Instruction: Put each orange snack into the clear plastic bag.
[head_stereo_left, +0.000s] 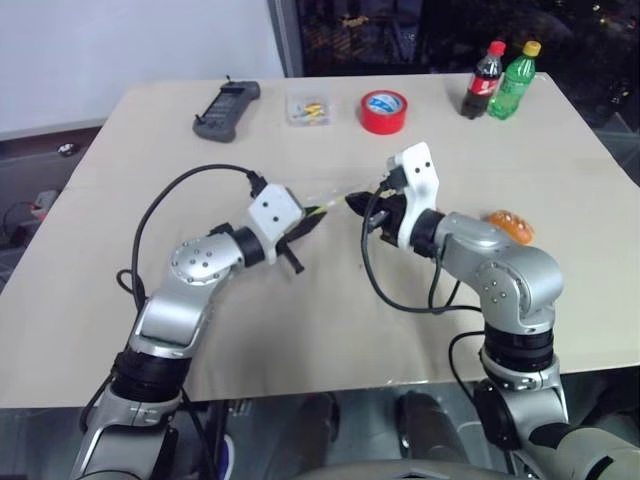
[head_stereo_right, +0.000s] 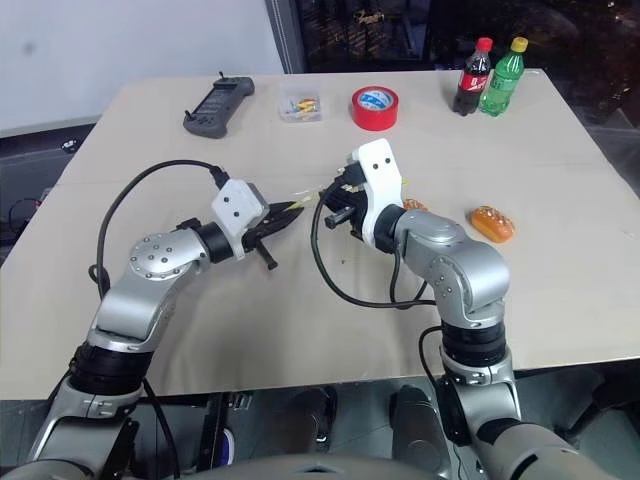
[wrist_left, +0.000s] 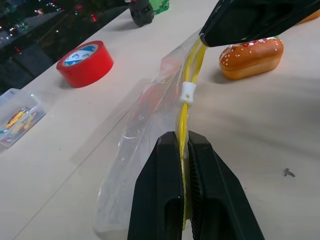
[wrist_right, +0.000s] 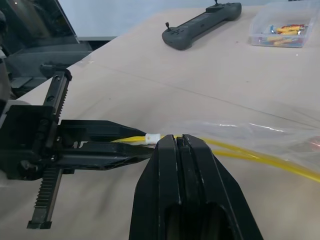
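Note:
Next, my right gripper opens its fingers wide inside the bag's opening (wrist_right: 240, 152) before an orange snack goes in, because the bag's yellow strips (wrist_left: 193, 65) lie close together past the slider.
The clear plastic bag (wrist_left: 145, 125) hangs from my left gripper above the middle of the table. Its yellow seal strip (wrist_left: 186, 117) carries a small white slider (wrist_left: 187, 92). My left gripper (wrist_left: 182, 137) is shut on one end of the strip. My right gripper (wrist_right: 179, 142) is shut on nothing beside the strip further along, its fingers close to the left ones. One orange snack (head_stereo_left: 510, 226) lies on the table just right of my right arm. A second orange snack (head_stereo_right: 413, 205) peeks out behind the right forearm.
Along the far side of the table (head_stereo_left: 300, 340) stand a black handheld controller (head_stereo_left: 227, 108), a small clear box of colourful bits (head_stereo_left: 310, 108), a red tape roll (head_stereo_left: 384, 111), a cola bottle (head_stereo_left: 484, 80) and a green bottle (head_stereo_left: 514, 80).

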